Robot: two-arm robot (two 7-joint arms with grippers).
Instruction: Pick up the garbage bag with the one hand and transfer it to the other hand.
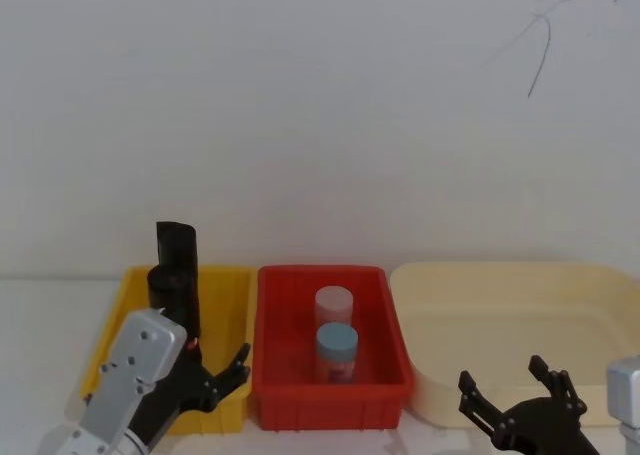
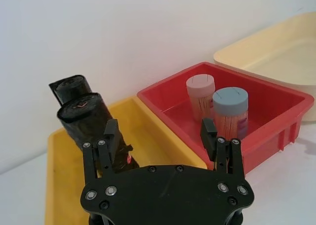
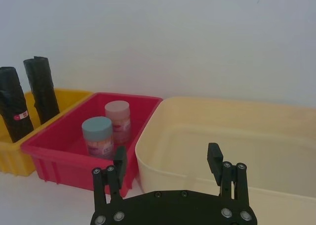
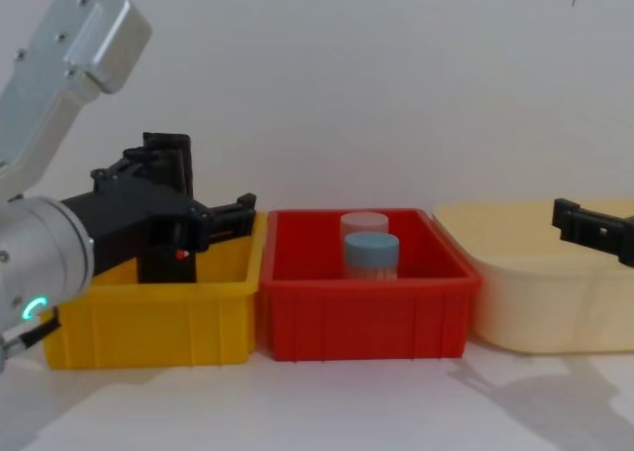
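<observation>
I expect the garbage bag (image 2: 98,132) to stay rolled and hang straight when I lift it, because it stands upright with a tightly wound end (image 2: 80,107).
The garbage bag (image 2: 83,120), a black glossy roll with a small red-and-white label, stands upright in the yellow bin (image 1: 228,287), seen too in the right wrist view (image 3: 13,106) and the head view (image 1: 172,293). A plain black roll (image 2: 69,85) stands just behind it. My left gripper (image 2: 160,136) is open over the yellow bin, and one finger (image 2: 109,138) is in front of the bag's lower part. From the chest the left gripper (image 4: 198,213) is level with the bag (image 4: 163,258). My right gripper (image 3: 167,158) is open near the cream bin's front, empty (image 1: 500,375).
A red bin (image 1: 330,375) in the middle holds two capped jars, one pink-lidded (image 1: 334,303) and one blue-lidded (image 1: 337,347). A large cream bin (image 1: 520,295) stands at the right. All three sit in a row against a white wall.
</observation>
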